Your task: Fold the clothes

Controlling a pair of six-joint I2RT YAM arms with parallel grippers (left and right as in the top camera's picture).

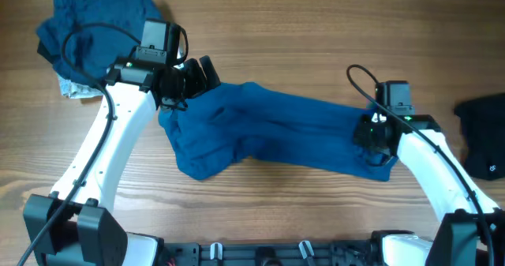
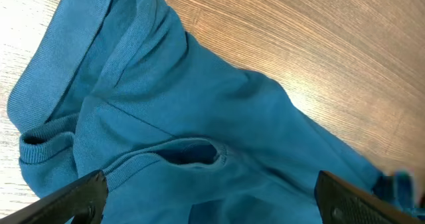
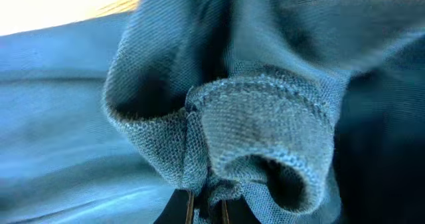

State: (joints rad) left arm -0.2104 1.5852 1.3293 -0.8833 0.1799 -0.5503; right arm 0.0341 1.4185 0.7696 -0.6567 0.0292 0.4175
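Note:
My right gripper pinches the ribbed hem fold (image 3: 262,114), and the blue shirt's middle (image 1: 317,140) is open. I carry on pulling the fold inward until I release it there.
A medium-blue shirt (image 1: 268,128) lies bunched and stretched across the middle of the table. My left gripper (image 1: 199,75) hovers over its upper left end, open. In the left wrist view both fingers (image 2: 73,197) stand wide apart above the shirt's ribbed collar (image 2: 189,151) with nothing between them. My right gripper (image 1: 377,140) is at the shirt's right end, shut on a ribbed hem fold (image 3: 265,124); the gripper (image 3: 206,209) pinches the knit fabric. A navy pile (image 1: 102,29) lies at the far left over a pale grey-white piece (image 1: 75,88). A black garment (image 1: 483,132) with a small white mark sits at the right edge.
Bare wooden table (image 1: 316,37) shows behind and in front of the blue shirt. The arms' bases and cables stand along the near edge (image 1: 260,254). A black cable (image 1: 87,37) loops over the navy pile.

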